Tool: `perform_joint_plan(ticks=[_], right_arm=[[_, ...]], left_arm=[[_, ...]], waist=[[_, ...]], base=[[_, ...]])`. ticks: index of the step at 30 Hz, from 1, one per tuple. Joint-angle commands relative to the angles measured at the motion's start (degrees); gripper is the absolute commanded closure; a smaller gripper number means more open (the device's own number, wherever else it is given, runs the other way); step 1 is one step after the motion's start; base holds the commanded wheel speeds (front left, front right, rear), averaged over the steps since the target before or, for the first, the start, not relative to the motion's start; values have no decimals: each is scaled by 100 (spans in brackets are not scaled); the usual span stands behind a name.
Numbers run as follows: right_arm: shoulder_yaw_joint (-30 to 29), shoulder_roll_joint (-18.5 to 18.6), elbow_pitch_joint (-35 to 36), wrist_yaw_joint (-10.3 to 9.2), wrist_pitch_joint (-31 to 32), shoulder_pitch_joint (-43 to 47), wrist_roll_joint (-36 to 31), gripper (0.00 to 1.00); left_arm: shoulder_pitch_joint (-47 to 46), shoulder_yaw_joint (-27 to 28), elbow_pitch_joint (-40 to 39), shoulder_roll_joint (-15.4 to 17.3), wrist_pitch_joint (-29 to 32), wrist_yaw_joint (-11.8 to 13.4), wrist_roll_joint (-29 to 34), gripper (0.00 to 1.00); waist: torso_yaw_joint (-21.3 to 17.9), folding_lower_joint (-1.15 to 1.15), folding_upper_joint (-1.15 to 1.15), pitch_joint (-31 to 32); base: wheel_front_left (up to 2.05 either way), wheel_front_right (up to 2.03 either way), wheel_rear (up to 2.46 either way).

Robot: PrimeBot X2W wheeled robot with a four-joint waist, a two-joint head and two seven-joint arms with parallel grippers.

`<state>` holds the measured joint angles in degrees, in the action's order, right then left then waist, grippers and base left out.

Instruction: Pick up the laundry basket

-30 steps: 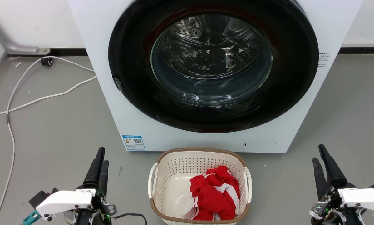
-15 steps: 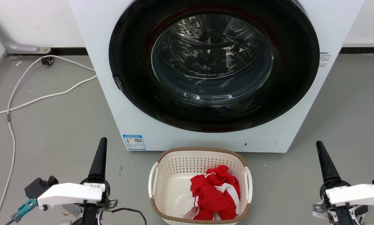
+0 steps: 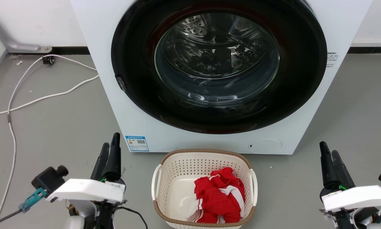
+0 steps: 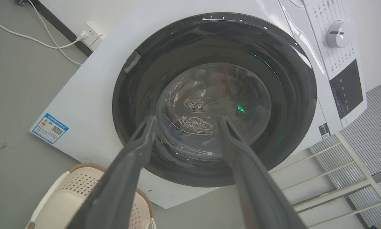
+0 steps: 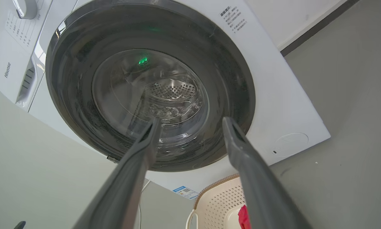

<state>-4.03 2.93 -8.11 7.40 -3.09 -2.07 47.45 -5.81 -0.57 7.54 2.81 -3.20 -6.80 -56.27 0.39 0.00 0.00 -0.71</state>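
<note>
The red and white garment (image 3: pixel 220 196) is bunched up low inside the brown rim (image 3: pixel 206 151), so I expect it to stay in place and move along with the laundry basket when I lift the basket.
The laundry basket (image 3: pixel 206 151) stands on the grey floor right in front of the washer, cream and perforated, with a brown rim and a white handle on each side. A red and white garment (image 3: pixel 219 194) lies inside it. My left gripper (image 3: pixel 111 141) hovers to the basket's left, open and holding nothing. Off to the basket's right is my right gripper (image 3: pixel 328 149), also open and empty. In the left wrist view the left gripper (image 4: pixel 187 118) points at the washer door, the basket (image 4: pixel 72 190) low at the left. The right gripper (image 5: pixel 191 121) points likewise, above the basket (image 5: pixel 219 200).
The white front-loading washer (image 3: pixel 107 79) with its dark round door rises just behind the basket. White cables (image 3: pixel 50 97) trail over the floor at the left. A pale rack (image 4: pixel 352 184) stands beside the washer. Grey floor lies on both sides of the basket.
Both grippers have turned about their wrists, so two fingers now show instead of one. The left gripper has also moved forward and slightly toward the basket. The basket has not moved.
</note>
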Motion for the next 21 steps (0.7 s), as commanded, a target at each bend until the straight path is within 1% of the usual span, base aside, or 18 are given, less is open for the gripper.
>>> perform_joint_plan(ticks=[1, 10, 12, 14, 21], right_arm=[[16, 5, 120, 5, -70, -3, -319, 0], [32, 4, 241, 7, -143, 46, -1246, 0], [38, 3, 249, 7, -148, 46, -1343, 0], [50, 3, 266, 7, -161, 61, -1609, 0], [62, 2, 301, 8, -192, 93, -2209, 0]], left_arm=[[-155, -64, -112, 13, -66, 38, 351, 0], [-202, -245, -79, 17, -234, 138, 1448, 0], [-208, -262, -75, 23, -251, 151, 1545, 0], [-221, -316, -54, 50, -304, 188, 1830, 0], [-240, -429, -20, 115, -421, 297, 2379, 0]], waist=[[1, 0, 0, -3], [11, 0, 0, -18], [12, 0, 0, -19], [15, 0, 0, -25], [28, 0, 0, -44]], base=[[0, 0, 0], [0, 0, 0], [0, 0, 0], [0, 0, 0], [0, 0, 0]])
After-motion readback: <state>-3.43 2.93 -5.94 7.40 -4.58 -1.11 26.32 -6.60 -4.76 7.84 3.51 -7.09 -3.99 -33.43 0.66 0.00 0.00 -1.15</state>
